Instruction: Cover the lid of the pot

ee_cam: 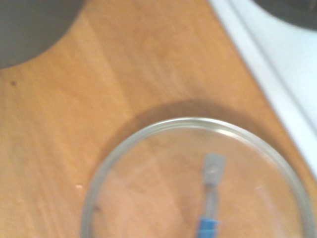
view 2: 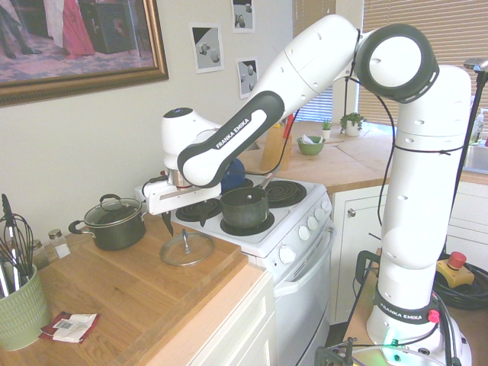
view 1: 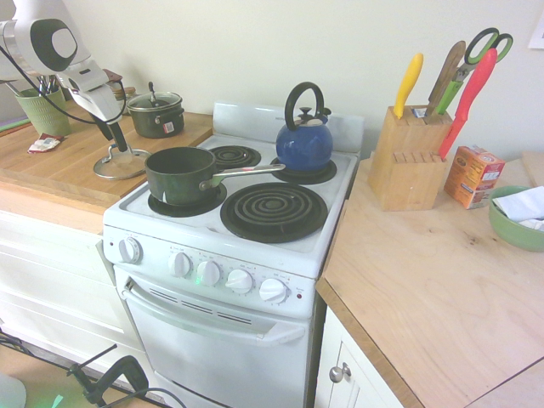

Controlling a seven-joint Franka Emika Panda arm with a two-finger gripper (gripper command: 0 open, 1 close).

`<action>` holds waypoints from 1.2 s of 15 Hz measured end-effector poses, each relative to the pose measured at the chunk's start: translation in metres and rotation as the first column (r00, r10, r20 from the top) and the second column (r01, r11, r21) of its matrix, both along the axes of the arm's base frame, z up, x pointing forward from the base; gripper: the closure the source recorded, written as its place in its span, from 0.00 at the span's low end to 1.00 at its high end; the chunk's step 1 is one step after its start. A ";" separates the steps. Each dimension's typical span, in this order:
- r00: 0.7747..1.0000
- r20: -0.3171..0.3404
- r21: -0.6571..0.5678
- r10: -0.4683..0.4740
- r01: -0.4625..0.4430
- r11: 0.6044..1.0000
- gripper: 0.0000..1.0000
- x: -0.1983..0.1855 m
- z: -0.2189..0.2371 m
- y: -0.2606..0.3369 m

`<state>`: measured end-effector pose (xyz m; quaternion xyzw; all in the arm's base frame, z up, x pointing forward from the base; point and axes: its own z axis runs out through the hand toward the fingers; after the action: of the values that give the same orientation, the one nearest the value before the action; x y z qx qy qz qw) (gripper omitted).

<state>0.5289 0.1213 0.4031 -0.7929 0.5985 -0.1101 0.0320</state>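
Observation:
The lid's metal rim looks roughly the same width as the pot's opening [view 2: 244, 196], so I expect the lid to sit flush when the robot's gripper lowers it.
The lid [view 1: 119, 164], clear glass with a metal rim and a small knob, lies flat on the wooden counter just left of the stove. In the wrist view the lid [ee_cam: 198, 183] fills the lower part of the picture, blurred. My gripper [view 2: 183, 221] hangs straight above the lid [view 2: 187, 249], a little over its knob, open and holding nothing. In the first exterior view the gripper [view 1: 117, 138] points down at the lid. The pot [view 1: 180, 174], a dark green saucepan with a long silver handle, stands uncovered on the front left burner; the pot [view 2: 245, 207] also shows to the right of the lid.
A small dark lidded pot [view 1: 156, 113] stands at the back of the counter. A blue kettle [view 1: 304, 140] sits on the rear right burner. A green cup of utensils [view 2: 19, 309] and a packet [view 2: 70, 325] are farther left. A knife block [view 1: 408, 157] is right of the stove.

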 end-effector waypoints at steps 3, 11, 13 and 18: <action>0.998 -0.039 -0.007 -0.046 0.045 0.999 0.00 0.009 -0.008 0.001; 0.993 -0.103 0.006 -0.063 0.064 0.998 1.00 0.023 -0.028 0.006; 0.992 -0.105 0.004 -0.070 0.071 0.998 1.00 0.024 -0.029 0.003; 0.991 -0.109 0.004 -0.076 0.076 0.997 1.00 0.026 -0.030 0.000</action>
<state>0.5544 0.1214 0.3735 -0.7742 0.6296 -0.0655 -0.0017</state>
